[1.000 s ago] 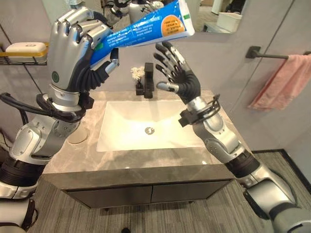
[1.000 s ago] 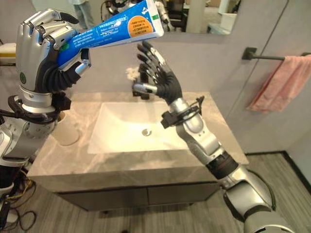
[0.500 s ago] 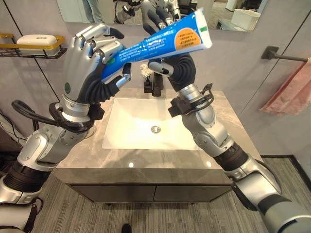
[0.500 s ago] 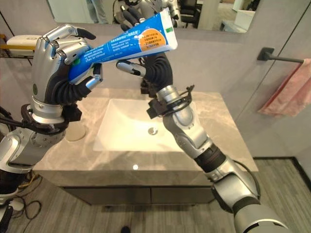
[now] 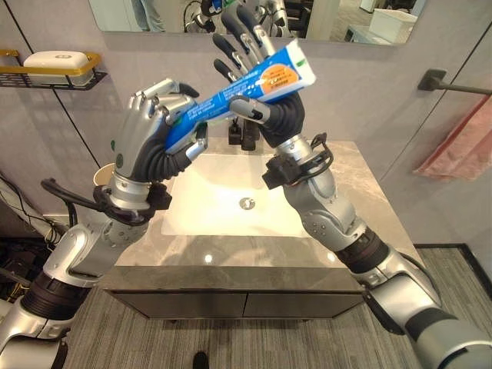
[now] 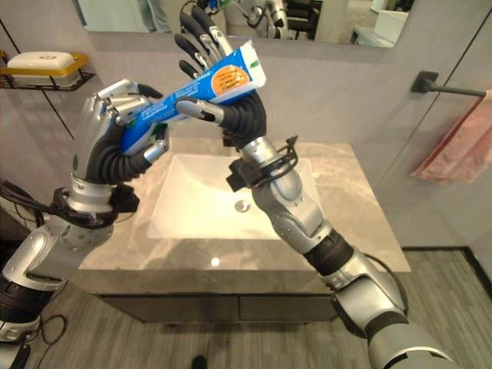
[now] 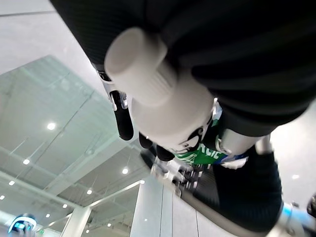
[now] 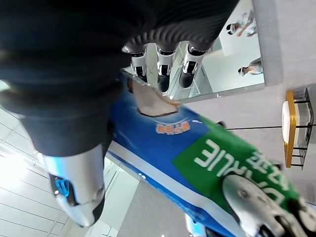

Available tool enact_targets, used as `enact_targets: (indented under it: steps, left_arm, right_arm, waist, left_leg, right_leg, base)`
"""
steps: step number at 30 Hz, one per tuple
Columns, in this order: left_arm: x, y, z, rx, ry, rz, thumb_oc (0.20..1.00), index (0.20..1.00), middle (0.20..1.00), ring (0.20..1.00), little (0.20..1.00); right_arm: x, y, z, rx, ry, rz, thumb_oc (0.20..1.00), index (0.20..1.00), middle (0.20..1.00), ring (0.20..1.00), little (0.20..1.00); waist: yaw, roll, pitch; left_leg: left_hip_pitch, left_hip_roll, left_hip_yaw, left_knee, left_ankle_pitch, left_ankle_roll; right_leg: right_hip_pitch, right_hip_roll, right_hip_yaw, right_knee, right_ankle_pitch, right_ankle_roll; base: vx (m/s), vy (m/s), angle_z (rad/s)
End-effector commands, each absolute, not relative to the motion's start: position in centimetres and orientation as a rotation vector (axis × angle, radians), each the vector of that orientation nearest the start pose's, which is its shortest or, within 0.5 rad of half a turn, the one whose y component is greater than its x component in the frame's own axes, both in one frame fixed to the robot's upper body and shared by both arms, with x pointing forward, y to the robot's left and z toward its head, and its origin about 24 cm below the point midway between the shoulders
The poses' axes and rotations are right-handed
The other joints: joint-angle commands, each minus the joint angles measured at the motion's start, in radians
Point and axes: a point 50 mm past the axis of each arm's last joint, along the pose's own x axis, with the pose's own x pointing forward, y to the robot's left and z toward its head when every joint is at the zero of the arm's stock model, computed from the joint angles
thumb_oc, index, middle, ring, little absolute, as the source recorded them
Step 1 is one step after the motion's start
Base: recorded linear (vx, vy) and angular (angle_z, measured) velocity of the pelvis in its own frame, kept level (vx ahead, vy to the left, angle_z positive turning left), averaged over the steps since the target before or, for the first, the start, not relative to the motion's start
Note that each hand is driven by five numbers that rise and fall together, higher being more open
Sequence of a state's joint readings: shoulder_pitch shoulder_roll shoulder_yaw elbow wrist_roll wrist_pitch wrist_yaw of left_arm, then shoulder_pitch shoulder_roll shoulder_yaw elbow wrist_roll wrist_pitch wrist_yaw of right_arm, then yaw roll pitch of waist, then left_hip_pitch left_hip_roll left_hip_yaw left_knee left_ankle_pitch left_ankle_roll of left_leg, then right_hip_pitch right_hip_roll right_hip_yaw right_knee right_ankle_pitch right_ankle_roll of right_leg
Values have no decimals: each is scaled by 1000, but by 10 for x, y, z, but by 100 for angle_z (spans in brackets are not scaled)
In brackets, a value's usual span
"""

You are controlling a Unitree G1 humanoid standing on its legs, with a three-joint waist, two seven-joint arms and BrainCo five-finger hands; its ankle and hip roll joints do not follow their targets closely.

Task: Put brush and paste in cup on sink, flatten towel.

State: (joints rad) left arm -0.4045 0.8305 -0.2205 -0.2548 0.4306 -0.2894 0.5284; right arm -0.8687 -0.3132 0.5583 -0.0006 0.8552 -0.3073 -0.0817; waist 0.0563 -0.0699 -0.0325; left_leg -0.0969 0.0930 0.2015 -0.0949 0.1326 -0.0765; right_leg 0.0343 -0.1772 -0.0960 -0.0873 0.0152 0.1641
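Observation:
I expect the tube's flat end to stand above the cup's rim, leaning but unbent, when I lower the toothpaste tube into the cup, because the long tube runs straight.
A blue toothpaste tube with a white cap is held up above the sink, slanting up to the right. My left hand is shut on its cap end. My right hand is open at the tube's flat end: straight fingers stand behind the tube and the thumb lies in front of it, not yet touching it. A beige cup stands on the counter's left side, partly behind my left wrist. A pink towel hangs bunched on a wall bar at the right.
The white basin is set in a grey stone counter, with a dark faucet at its back. A yellow wire shelf with a white lidded case is on the left wall. A mirror hangs above.
The camera has shifted. My right hand has risen from over the basin to the tube's flat end, fingers behind it. My left hand has lowered the tube toward it.

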Motion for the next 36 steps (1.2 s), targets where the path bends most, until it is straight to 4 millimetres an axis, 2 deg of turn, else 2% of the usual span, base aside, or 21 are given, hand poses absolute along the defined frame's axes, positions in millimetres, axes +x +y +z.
enact_targets:
  steps: [1,4,5,7,8,9,14,15,16,17,18,24,28,29,33,36]
  left_arm:
    - [260,173,241,901,-1145,91,200,200,200,200,200]
    - [260,174,240,892,-1130,90,200,200,200,200,200]
    - [260,174,239,895,-1128,88,200,200,200,200,200]
    - [260,174,239,895,-1127,87,200,200,200,200,200]
    - [260,174,239,895,-1127,87,200,200,200,200,200]
    - [261,174,238,893,-1122,86,200,200,200,200,200]
    - [260,172,235,876,-1111,74,200,200,200,200,200]
    - [261,171,235,874,-1107,74,225,225,225,225,225]
    - [261,171,234,870,-1101,74,354,354,354,354,354]
    - [261,171,233,869,-1097,73,523,523,523,523,523]
    - [261,170,232,858,-1091,73,1000,1000,1000,1000,1000]
    - [257,174,223,783,-1045,108,1000,1000,1000,1000,1000]
    - [249,182,202,697,-944,101,1000,1000,1000,1000,1000]
    - [249,182,202,696,-944,101,1000,1000,1000,1000,1000]
    - [232,190,173,474,-787,61,1000,1000,1000,1000,1000]
    - [222,193,148,408,-632,-89,1000,1000,1000,1000,1000]
  right_arm:
    - [273,-35,312,541,-913,850,1000,1000,1000,1000,1000]
    - [268,-32,311,555,-912,881,1000,1000,1000,1000,1000]
    - [268,-31,311,555,-911,886,947,947,947,947,947]
    - [268,-30,311,557,-911,888,765,765,765,765,765]
    - [268,-30,311,557,-911,888,501,501,501,501,501]
    - [268,-29,310,560,-906,891,200,200,200,200,200]
    - [270,-31,307,580,-893,872,200,200,200,200,200]
    - [271,-31,306,588,-888,862,200,200,200,200,200]
    - [272,-33,306,594,-889,843,200,200,200,200,200]
    - [273,-34,305,592,-892,826,200,200,200,200,200]
    - [274,-37,305,601,-896,787,200,200,200,200,200]
    - [280,-50,306,653,-929,600,200,200,200,200,200]
    - [288,-57,316,617,-965,469,200,200,200,200,200]
    - [288,-56,316,617,-965,468,200,200,200,200,200]
    - [291,-59,341,522,-1035,423,200,200,200,200,200]
    - [293,-63,364,383,-1106,409,200,200,200,200,200]
  waist:
    - [21,-40,-15]
    - [20,-39,-14]
    - [20,-40,-14]
    - [21,-40,-13]
    - [21,-40,-13]
    - [22,-40,-13]
    - [22,-39,-10]
    - [22,-39,-8]
    - [22,-39,-6]
    - [22,-41,-5]
    - [23,-42,-2]
    - [38,-47,7]
    - [75,-56,20]
    - [74,-56,20]
    - [119,-70,32]
    - [149,-77,35]
  left_leg:
    - [44,-1,-4,8,-82,-13]
    - [41,0,-5,8,-81,-12]
    - [41,0,-5,8,-81,-13]
    - [40,0,-5,8,-81,-13]
    - [40,0,-5,8,-81,-13]
    - [39,0,-6,8,-80,-12]
    - [35,3,-9,8,-79,-14]
    - [34,3,-10,8,-78,-14]
    - [34,3,-11,8,-78,-14]
    - [31,3,-14,8,-78,-13]
    - [27,2,-17,8,-77,-12]
    - [6,-4,-34,8,-75,-8]
    - [-17,-13,-58,8,-72,-3]
    - [-17,-14,-58,8,-72,-3]
    - [-40,-30,-77,8,-72,9]
    - [-54,-39,-87,8,-70,13]
  right_leg:
    - [-63,-70,-17,0,98,29]
    - [-65,-68,-17,0,97,26]
    - [-65,-68,-17,0,97,26]
    - [-66,-68,-17,0,97,26]
    - [-66,-68,-17,0,97,26]
    - [-67,-67,-17,0,98,26]
    - [-69,-65,-20,0,96,25]
    - [-69,-65,-21,0,96,25]
    - [-70,-65,-22,0,96,25]
    - [-71,-65,-22,0,96,24]
    - [-72,-65,-22,0,96,24]
    - [-75,-70,-35,0,96,25]
    - [-76,-76,-57,0,99,27]
    - [-76,-77,-58,0,99,27]
    - [-87,-84,-64,0,111,33]
    - [-90,-91,-78,0,120,41]
  base:
    - [0,0,0]
    - [0,0,0]
    - [0,0,0]
    - [0,0,0]
    - [0,0,0]
    - [0,0,0]
    - [0,0,0]
    - [0,0,0]
    - [0,0,0]
    - [0,0,0]
    - [5,11,3]
    - [-4,12,13]
    - [13,12,17]
    - [-10,4,6]
    - [3,18,14]
    - [45,26,12]
